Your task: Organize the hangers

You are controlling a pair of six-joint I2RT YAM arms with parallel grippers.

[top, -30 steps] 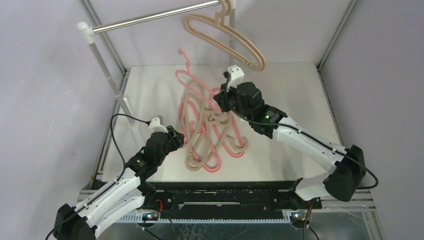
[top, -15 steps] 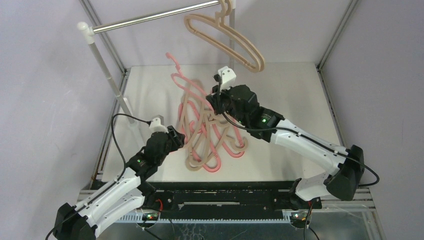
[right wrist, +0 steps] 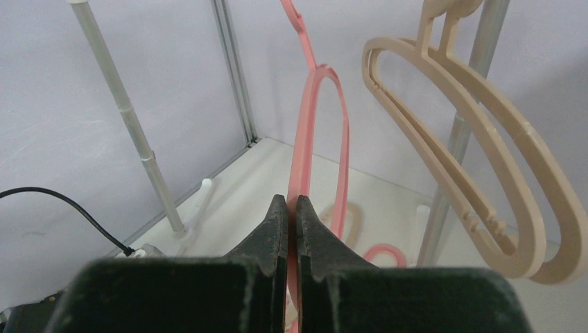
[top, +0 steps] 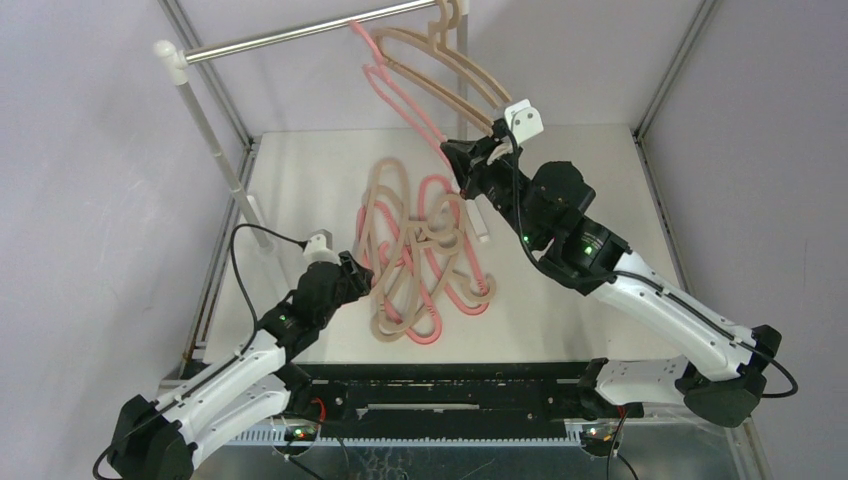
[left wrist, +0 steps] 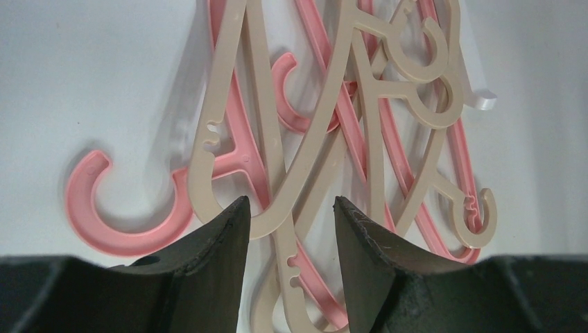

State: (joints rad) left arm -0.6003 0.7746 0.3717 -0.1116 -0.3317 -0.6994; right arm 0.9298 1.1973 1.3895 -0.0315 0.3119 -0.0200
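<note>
The pink hanger in my right gripper is too close to the beige hangers (top: 441, 62), so I should turn it away from them and hook it toward the silver rail's empty end (top: 245, 45).
A pile of pink and beige hangers (top: 405, 262) lies on the white table. My right gripper (top: 457, 155) is shut on one arm of a pink hanger (top: 400, 90) and holds it high, with its hook up by the silver rail (top: 290, 36). In the right wrist view the fingers (right wrist: 291, 202) pinch the pink hanger (right wrist: 305, 132). Two beige hangers (top: 476, 78) hang on the rail, just right of the pink one (right wrist: 555, 201). My left gripper (top: 356, 276) is open and low at the pile's left edge. A beige hanger (left wrist: 315, 132) and a pink hook (left wrist: 90, 225) lie beyond its gripper (left wrist: 290, 205).
The rail rests on white posts (top: 205, 120), the left one at the table's left edge (right wrist: 118, 90). A small white piece (top: 481, 226) lies right of the pile. Metal frame uprights stand at the back corners.
My right gripper has lifted the pink hanger off the pile, up and back to the right, and its hook has reached the rail. The left arm has barely moved.
</note>
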